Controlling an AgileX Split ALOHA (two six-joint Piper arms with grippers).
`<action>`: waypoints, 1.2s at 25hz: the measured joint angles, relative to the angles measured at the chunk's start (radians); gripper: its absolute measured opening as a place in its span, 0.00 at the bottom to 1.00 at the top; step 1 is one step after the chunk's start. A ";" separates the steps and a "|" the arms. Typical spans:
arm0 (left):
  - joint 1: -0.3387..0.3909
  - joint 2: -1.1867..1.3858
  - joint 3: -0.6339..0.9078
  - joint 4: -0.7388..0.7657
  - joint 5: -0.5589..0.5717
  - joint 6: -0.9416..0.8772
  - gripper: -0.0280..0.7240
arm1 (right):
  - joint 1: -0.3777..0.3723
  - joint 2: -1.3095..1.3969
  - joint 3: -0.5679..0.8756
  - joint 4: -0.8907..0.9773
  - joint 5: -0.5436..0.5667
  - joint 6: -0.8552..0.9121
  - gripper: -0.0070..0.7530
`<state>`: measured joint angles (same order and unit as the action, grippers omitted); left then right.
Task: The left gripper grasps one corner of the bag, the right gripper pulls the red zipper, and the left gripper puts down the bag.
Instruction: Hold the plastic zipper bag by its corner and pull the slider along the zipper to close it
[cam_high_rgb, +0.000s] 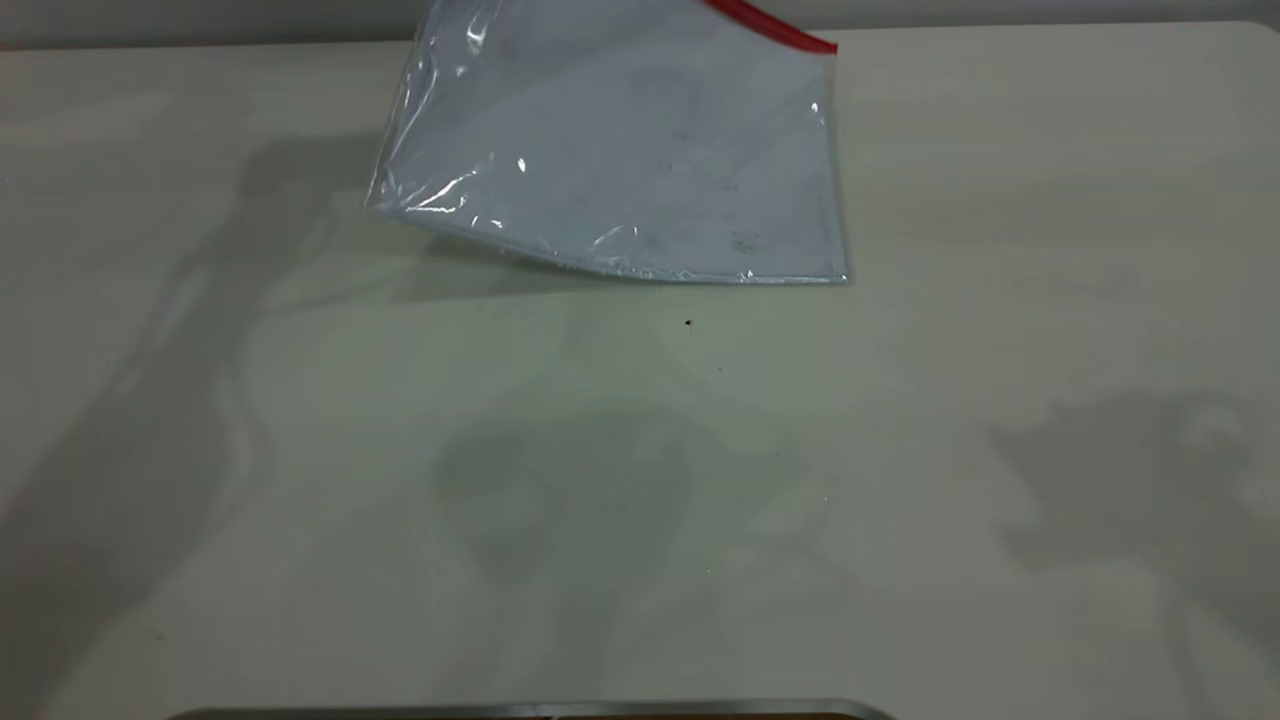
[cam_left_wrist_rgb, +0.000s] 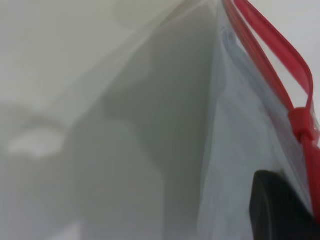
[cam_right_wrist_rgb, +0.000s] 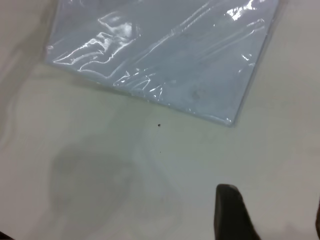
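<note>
Next, my left gripper brings the bag lower and closer, as it holds it high over the far edge, before my right gripper takes the zipper's slider tab (cam_left_wrist_rgb: 302, 122).
The bag (cam_high_rgb: 620, 150) is a clear pouch with a bluish-white sheet inside. Its near edge is raised off the table at the left and its far side is lifted out of the exterior view's top. The red zipper (cam_high_rgb: 775, 28) runs along that raised edge. In the left wrist view the zipper's two red strips (cam_left_wrist_rgb: 270, 45) stand apart up to the slider tab (cam_left_wrist_rgb: 302, 122). My left gripper (cam_left_wrist_rgb: 260, 182) is shut on the bag next to the red strip; one black finger (cam_left_wrist_rgb: 280, 212) shows and the other is hidden. My right gripper (cam_right_wrist_rgb: 272, 212) is open and empty above the table, short of the bag (cam_right_wrist_rgb: 165, 55).
The pale table (cam_high_rgb: 640, 480) carries shadows of both arms at the left and right. A small dark speck (cam_high_rgb: 688, 322) lies just in front of the bag. A grey rim (cam_high_rgb: 530, 710) runs along the near edge.
</note>
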<state>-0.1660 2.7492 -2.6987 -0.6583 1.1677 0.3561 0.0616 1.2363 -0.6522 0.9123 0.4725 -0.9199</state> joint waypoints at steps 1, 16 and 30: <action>-0.008 -0.005 0.000 0.020 0.000 -0.024 0.11 | 0.000 0.000 0.000 0.000 -0.001 -0.002 0.59; -0.105 -0.013 0.125 0.090 0.000 0.148 0.11 | 0.000 0.014 0.000 -0.002 -0.065 -0.053 0.59; -0.245 -0.024 0.482 0.067 0.000 0.316 0.11 | 0.000 0.121 0.000 -0.001 -0.071 -0.059 0.59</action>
<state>-0.4115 2.7255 -2.2163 -0.5913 1.1677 0.6722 0.0616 1.3573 -0.6522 0.9112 0.4017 -0.9787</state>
